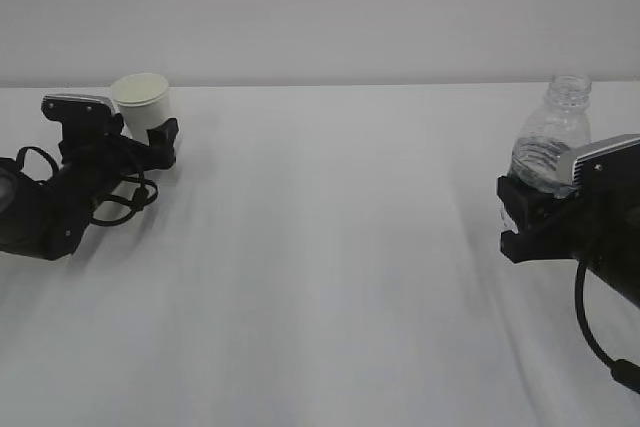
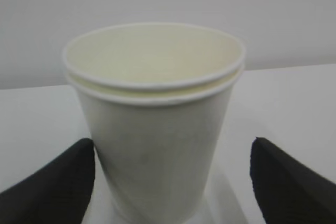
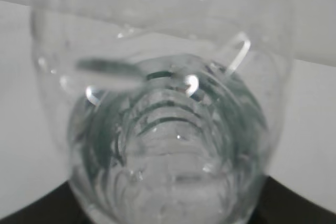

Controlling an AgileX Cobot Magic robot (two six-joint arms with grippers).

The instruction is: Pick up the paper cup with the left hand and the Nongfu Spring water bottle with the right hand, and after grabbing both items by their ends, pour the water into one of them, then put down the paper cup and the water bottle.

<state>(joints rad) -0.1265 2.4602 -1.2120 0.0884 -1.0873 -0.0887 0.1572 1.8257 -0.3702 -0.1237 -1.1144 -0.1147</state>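
Observation:
A thin rim (image 2: 156, 92) goes around the paper cup's opening, so the cup (image 1: 144, 110) will squeeze into a narrower oval when the robot's left gripper closes.
The white paper cup (image 1: 141, 97) (image 2: 157, 129) stands upright on the table at the far left, its inside pale and dry-looking. My left gripper (image 1: 146, 134) (image 2: 173, 182) is open around its lower part; the left finger (image 2: 58, 182) lies close to the cup wall and the right finger (image 2: 289, 182) stands clear of it. At the right, my right gripper (image 1: 525, 212) (image 3: 168, 205) is shut on the lower body of the capless Nongfu Spring water bottle (image 1: 552, 142) (image 3: 168, 129), which stands upright with clear water (image 3: 168, 182) in it. Its base is hidden.
The white table (image 1: 320, 267) runs between the two arms, with a plain pale wall (image 1: 320, 7) behind it. A black cable (image 1: 590, 327) hangs from the right arm near the right edge.

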